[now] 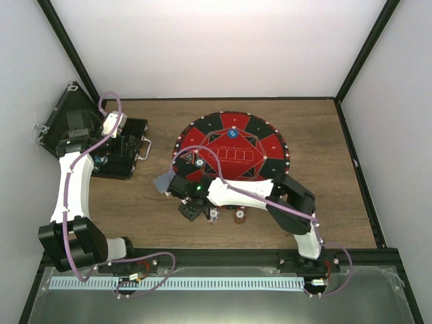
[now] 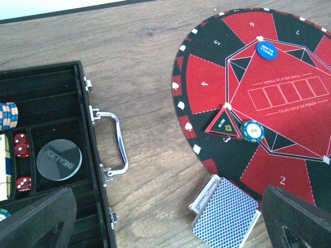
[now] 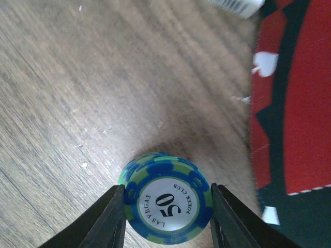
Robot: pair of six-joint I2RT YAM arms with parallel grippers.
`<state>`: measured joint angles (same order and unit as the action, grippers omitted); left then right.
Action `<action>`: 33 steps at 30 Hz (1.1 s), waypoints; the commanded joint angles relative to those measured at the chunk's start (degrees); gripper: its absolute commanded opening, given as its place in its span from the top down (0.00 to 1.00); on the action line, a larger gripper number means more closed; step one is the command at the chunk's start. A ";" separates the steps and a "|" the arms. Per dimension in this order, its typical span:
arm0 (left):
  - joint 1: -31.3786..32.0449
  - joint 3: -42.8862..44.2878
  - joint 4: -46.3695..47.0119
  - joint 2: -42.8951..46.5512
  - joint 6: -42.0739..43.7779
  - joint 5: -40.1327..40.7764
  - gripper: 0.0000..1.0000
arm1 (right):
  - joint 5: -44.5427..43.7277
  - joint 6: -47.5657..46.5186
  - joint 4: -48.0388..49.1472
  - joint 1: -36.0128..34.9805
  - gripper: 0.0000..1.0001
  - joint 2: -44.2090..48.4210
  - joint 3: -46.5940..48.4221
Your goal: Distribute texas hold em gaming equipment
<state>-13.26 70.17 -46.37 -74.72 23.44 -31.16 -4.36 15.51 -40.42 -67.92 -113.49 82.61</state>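
Note:
The blue-and-green chip (image 3: 168,204) is gripped face up and the mat (image 1: 246,133) beside the small-blind button is clear, so my right gripper keeps going there and lets go of the chip.
My right gripper (image 3: 166,206) is shut on a single blue-and-green "50" poker chip (image 3: 166,204), a finger against each side, low over the wood just off the mat's edge (image 3: 289,129). In the top view it (image 1: 192,208) is at the mat's near left. A deck of blue-backed cards (image 2: 227,212) lies on the wood by the mat (image 1: 164,181). One "50" chip (image 2: 252,131) lies on the mat. My left gripper (image 2: 165,232) is open and empty, high over the wood between the case and the cards; in the top view it (image 1: 121,145) is over the case.
The open black case (image 2: 51,82) holds a dealer button (image 2: 59,159), red dice (image 2: 20,144) and stacked chips (image 2: 8,114). The mat (image 1: 233,128) carries a blue small-blind button (image 2: 267,50) and a triangular marker (image 2: 224,123). Two chip stacks (image 1: 213,216) (image 1: 239,216) stand near my right arm.

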 commanded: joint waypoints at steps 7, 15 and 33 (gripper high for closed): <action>-0.29 1.66 -0.21 0.98 0.44 -0.34 0.00 | -2.41 -1.36 -1.73 10.64 0.97 7.64 3.93; -0.33 1.12 -0.30 0.92 0.44 -0.77 0.00 | -7.91 -3.50 0.16 27.70 0.97 5.42 9.01; -0.32 0.39 -0.44 0.48 1.20 -2.16 0.00 | -4.35 -5.19 -1.61 46.53 0.96 -22.03 35.42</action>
<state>-13.26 70.17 -46.41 -74.72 23.90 -32.10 -10.35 11.14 -40.27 -21.45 -133.14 113.14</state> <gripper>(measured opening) 0.999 0.430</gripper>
